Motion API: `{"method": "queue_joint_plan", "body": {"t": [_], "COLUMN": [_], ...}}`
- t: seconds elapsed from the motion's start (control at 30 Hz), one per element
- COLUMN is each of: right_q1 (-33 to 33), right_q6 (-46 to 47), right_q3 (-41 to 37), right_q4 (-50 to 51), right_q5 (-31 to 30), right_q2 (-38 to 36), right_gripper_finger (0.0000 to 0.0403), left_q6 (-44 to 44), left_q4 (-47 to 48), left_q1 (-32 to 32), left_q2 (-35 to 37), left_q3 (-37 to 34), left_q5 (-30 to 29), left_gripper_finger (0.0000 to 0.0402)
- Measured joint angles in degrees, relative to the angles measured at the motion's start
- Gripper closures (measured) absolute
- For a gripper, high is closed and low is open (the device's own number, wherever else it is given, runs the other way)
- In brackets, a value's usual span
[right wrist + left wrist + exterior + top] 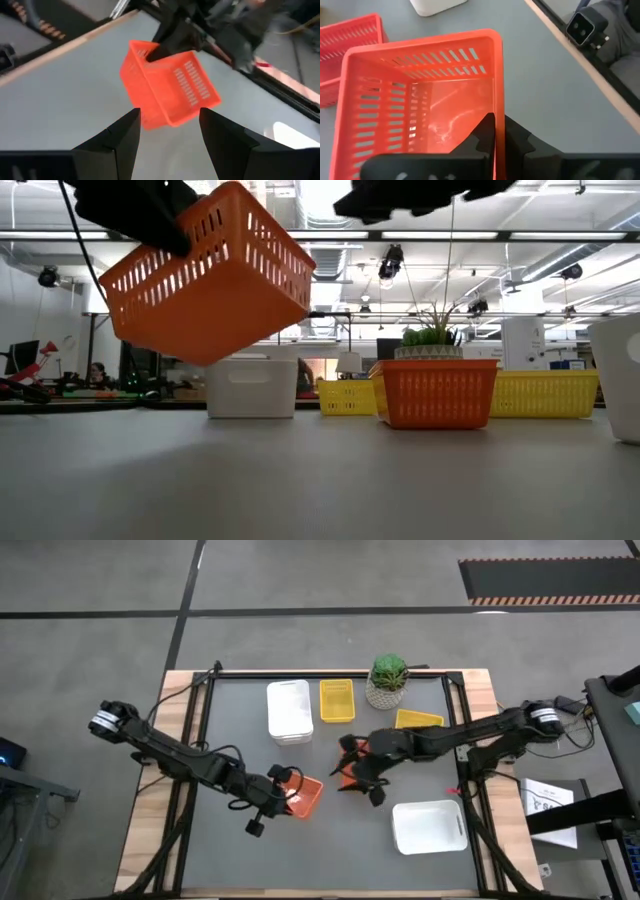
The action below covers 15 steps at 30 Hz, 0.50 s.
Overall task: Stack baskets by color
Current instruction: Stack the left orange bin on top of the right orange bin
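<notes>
My left gripper dangles the held orange basket point(213, 292) tilted, short of the standing orange basket, so next my right gripper grasps its free side rim point(277, 226) before stacking it.
My left gripper point(285, 797) is shut on an orange basket point(305, 795), which hangs tilted above the table point(210, 280). A second orange basket point(436, 392) stands on its base on the table near the middle, partly hidden under my right arm in the high view. My right gripper point(170, 122) hovers open above that basket and faces the held one point(170, 92), touching nothing. Two white baskets point(290, 708) point(430, 826) and two yellow baskets point(337, 700) point(420, 720) rest on the mat. My left gripper pinches one side wall of the orange basket at its rim point(498, 107), one finger point(482, 135) inside the basket and the other outside. The fingers come from the table's left, slanting down. The basket is lifted clear of the table and tilted.
A green plant in a woven white pot point(388, 682) stands at the far edge between the yellow baskets. A black frame point(455, 710) borders the dark mat. Bare mat point(350, 850) lies at the near middle, between the held basket and the near white one.
</notes>
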<state>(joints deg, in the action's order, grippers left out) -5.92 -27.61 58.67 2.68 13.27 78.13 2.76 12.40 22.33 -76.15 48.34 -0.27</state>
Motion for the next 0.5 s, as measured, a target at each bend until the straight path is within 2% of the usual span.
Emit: {"method": "queue_joint_plan", "body": {"t": [0.2, 0.5], "right_q1": [3.01, 5.17], "right_q6": [-3.83, -7.44], "right_q3": [10.61, 23.65], "right_q4": [7.32, 17.06], "right_q5": [12.22, 24.86], "right_q2": [9.19, 21.12], "right_gripper_finger": [0.0206, 0.0209], "left_q6": [3.63, 5.1], "left_q4": [0.01, -0.33], "left_q1": [-0.2, -0.76], "left_q2": [-0.11, -0.09], "left_q3": [-0.16, -1.93], "left_q5": [0.36, 0.79], "left_gripper_finger": [0.0402, 0.0402]}}
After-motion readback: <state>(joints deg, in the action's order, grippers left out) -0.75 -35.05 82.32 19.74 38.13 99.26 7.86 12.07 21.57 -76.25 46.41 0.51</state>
